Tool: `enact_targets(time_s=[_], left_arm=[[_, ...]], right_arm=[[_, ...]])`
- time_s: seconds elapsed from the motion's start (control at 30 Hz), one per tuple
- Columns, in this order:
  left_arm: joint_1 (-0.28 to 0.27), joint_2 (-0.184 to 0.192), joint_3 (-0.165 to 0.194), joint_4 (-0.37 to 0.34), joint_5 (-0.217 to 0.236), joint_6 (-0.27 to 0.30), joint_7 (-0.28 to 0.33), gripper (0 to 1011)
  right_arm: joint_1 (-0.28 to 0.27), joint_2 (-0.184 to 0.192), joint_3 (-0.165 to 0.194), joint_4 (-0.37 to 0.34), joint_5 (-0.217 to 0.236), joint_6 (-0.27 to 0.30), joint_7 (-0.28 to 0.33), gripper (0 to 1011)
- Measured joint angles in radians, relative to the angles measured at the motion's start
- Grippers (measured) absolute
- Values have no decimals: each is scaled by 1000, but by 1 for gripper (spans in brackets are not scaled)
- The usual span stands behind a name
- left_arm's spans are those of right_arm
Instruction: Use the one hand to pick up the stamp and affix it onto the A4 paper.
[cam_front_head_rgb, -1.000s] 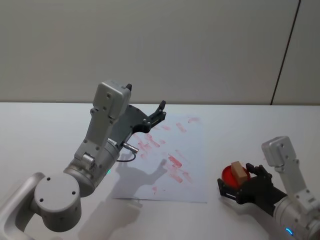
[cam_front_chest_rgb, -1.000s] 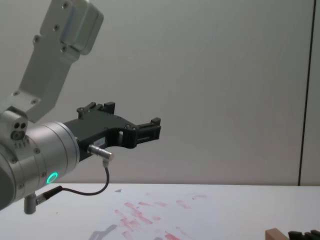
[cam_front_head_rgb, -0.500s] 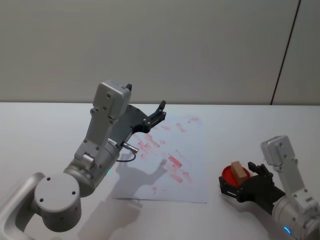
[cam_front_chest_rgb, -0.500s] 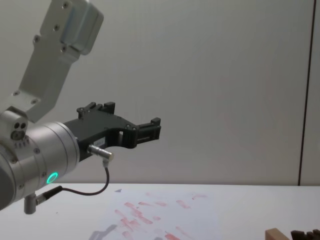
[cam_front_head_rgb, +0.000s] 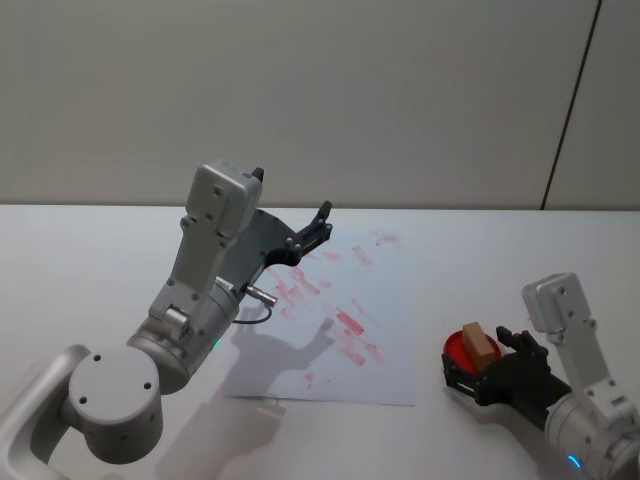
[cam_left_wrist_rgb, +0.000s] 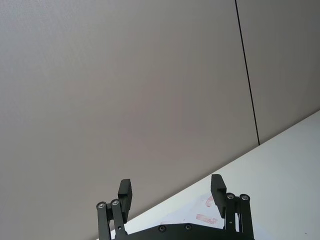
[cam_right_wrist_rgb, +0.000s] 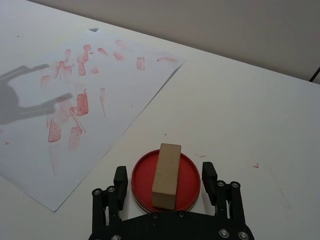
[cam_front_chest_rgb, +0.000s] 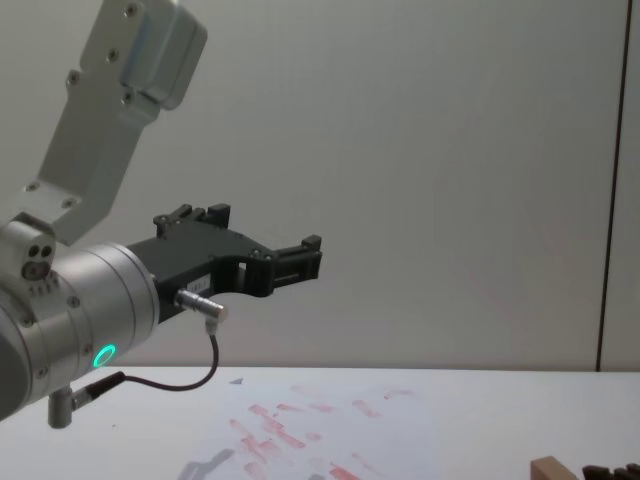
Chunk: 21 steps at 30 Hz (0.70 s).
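Note:
I expect the stamp (cam_right_wrist_rgb: 166, 177) to leave another imprint from its inked bottom side when I press it down, because patterned red imprints (cam_right_wrist_rgb: 82, 103) mark the A4 paper.
The stamp (cam_right_wrist_rgb: 167, 162) is a small light-brown wooden block standing on a round red ink pad (cam_right_wrist_rgb: 190, 176); it also shows in the head view as the stamp (cam_front_head_rgb: 479, 345) at the table's right front. My right gripper (cam_right_wrist_rgb: 164, 173) is open, one finger on each side of the pad and stamp, not touching the block. In the head view the right gripper (cam_front_head_rgb: 478, 358) sits low at the table. The A4 paper (cam_front_head_rgb: 385, 300) lies flat in the middle, covered with red imprints. My left gripper (cam_front_head_rgb: 322, 222) hangs open high above the paper's far left part.
The white table (cam_front_head_rgb: 90, 260) spreads to both sides of the paper. A grey wall stands behind. The left arm's shadow (cam_right_wrist_rgb: 20, 100) falls on the sheet. In the chest view the left gripper (cam_front_chest_rgb: 305, 258) is well above the paper (cam_front_chest_rgb: 400, 430).
My right gripper has shifted only slightly around the stamp and pad. The left arm has stayed still, and the stamp has not moved.

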Motion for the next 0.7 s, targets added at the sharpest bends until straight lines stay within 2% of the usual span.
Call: enact_targets(time_s=[0.17, 0.2, 0.27, 0.43, 0.5, 0.57, 0.7], left_arm=[[0, 0, 0, 0, 0, 0, 0, 1003], [0, 0, 0, 0, 0, 0, 0, 1003], [0, 0, 0, 0, 0, 0, 0, 1003], [0, 0, 0, 0, 0, 0, 0, 1003], [0, 0, 0, 0, 0, 0, 0, 1003], [0, 0, 0, 0, 0, 0, 0, 1003], [0, 0, 0, 0, 0, 0, 0, 1003]], right_arm=[[0, 0, 0, 0, 0, 1, -2, 834], [-1, -1, 0, 0, -1, 1, -2, 781], [-1, -1, 0, 0, -1, 1, -3, 743], [-1, -1, 0, 0, -1, 2, -4, 566], [-1, -1, 0, 0, -1, 2, -4, 534], [-2, -1, 0, 0, -1, 2, -4, 448], [-2, -1, 0, 0, -1, 2, -5, 338]])
